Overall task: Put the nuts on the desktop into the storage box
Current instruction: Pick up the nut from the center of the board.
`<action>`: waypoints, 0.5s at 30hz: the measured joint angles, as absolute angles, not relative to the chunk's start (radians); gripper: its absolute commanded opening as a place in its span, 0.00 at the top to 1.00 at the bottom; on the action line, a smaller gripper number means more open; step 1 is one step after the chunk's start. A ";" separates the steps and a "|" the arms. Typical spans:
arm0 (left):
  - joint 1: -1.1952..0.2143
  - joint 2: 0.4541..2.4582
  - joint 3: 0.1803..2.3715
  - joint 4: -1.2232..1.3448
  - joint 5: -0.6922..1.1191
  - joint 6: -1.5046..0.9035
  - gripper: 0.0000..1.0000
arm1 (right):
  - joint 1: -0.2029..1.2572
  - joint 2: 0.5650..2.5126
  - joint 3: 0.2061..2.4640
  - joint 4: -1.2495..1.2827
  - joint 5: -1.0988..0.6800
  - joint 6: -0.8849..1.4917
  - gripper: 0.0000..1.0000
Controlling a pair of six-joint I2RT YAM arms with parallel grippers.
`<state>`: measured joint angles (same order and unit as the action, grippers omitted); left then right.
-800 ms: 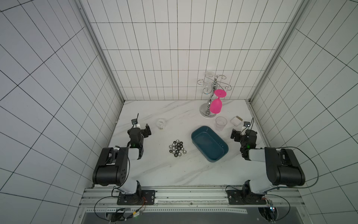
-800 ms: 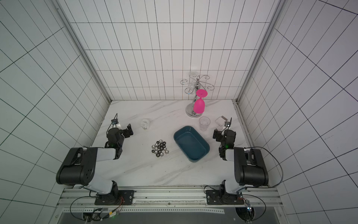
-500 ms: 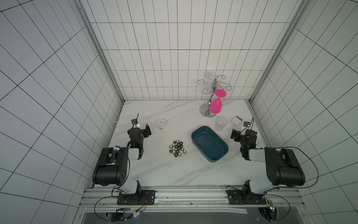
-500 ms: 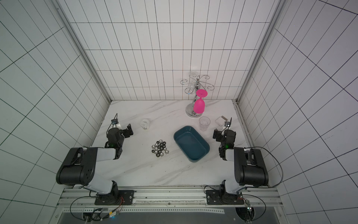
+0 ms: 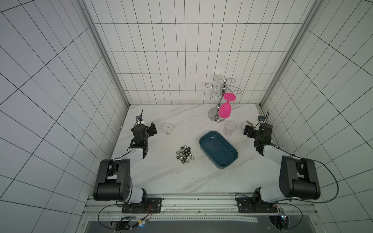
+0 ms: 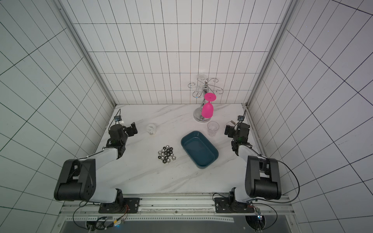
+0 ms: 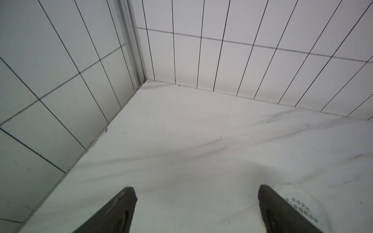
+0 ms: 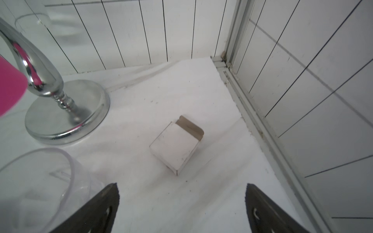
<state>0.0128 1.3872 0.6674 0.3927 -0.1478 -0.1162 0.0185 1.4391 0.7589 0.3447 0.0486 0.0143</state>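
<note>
The silver nut at the cluster's near corner [image 5: 192, 158] sticks out toward the storage box, so I should keep my right gripper going on to that nut and close it there.
In both top views the nuts [image 5: 184, 155] [image 6: 166, 155], silver and black, lie in a tight cluster on the white marble desktop [image 5: 181, 181]. The dark teal storage box [image 5: 218, 149] [image 6: 199, 149] stands just right of them with nothing in it. My left gripper [image 5: 152, 129] [image 7: 196, 188] is open near the left wall, well behind the nuts, over bare marble. Near the right wall my right gripper [image 5: 247, 131] [image 8: 181, 185] is open too, beyond the box's far right corner. Neither wrist view shows the nuts or the storage box.
A clear cup [image 5: 230, 129] [image 8: 40, 181] stands behind the storage box, beside my right gripper. A small white box [image 8: 177, 147] lies ahead of that gripper. A chrome rack [image 5: 216, 117] holds a pink glass [image 5: 225, 110] at the back. A small labelled cup [image 5: 168, 128] sits next to my left gripper.
</note>
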 measured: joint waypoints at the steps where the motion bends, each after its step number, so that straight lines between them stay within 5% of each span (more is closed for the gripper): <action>1: 0.010 1.357 0.685 0.370 -0.145 -0.117 0.02 | 0.044 1.427 0.806 0.288 0.067 0.009 0.01; 6: -0.026 1.231 0.836 0.130 -0.114 -0.172 0.02 | 0.254 1.380 1.064 -0.022 0.118 -0.030 0.01; 15: -0.165 1.053 0.910 -0.229 -0.047 -0.265 0.01 | 0.710 1.229 1.211 -0.455 0.073 0.037 0.00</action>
<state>-0.1650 1.0534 0.9104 -0.2291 -0.0467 -0.2646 0.7097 1.2289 1.2106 -0.4553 0.0734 0.0372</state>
